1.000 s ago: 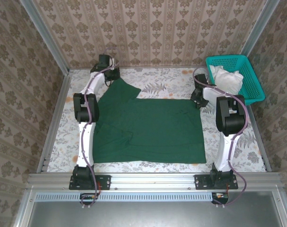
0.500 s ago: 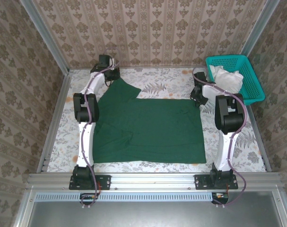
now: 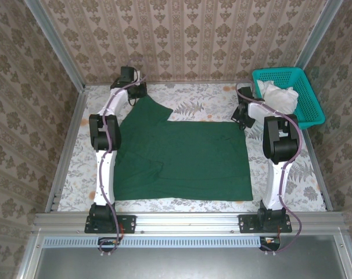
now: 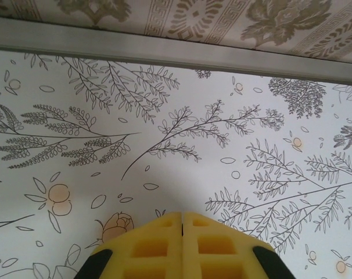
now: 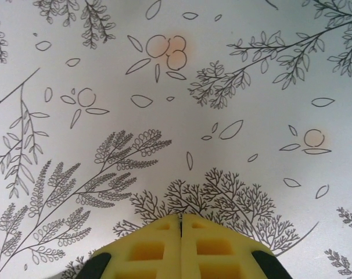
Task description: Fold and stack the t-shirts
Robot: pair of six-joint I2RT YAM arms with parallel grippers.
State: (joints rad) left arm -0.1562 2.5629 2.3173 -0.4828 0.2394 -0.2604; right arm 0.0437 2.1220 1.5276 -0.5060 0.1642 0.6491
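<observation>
The t-shirt's sleeve [image 3: 146, 107] stretches to the left gripper's closed fingers, so the robot should keep holding the sleeve until it comes back down by the t-shirt's flat body [image 3: 135, 142].
A dark green t-shirt [image 3: 182, 157] lies spread flat over the middle of the patterned table, one sleeve pointing up to the far left. My left gripper [image 3: 131, 93] sits just beyond that sleeve near the back wall, and in the left wrist view its yellow fingers [image 4: 182, 218] are pressed together with the sleeve's edge pinched between them. My right gripper [image 3: 241, 116] grips the shirt's far right corner. The right wrist view has its yellow fingers [image 5: 181, 221] closed on that corner, with bare tablecloth beyond.
A teal mesh basket [image 3: 311, 104] holding a white cloth [image 3: 279, 97] stands at the back right corner. The floral tablecloth [image 3: 205, 104] is ringed by metal rails [image 3: 65, 145] and papered walls. Bare cloth shows along the far edge and the right side.
The right gripper has closed from partly open to shut and moved slightly in onto the shirt's corner. The left arm and the shirt have not moved.
</observation>
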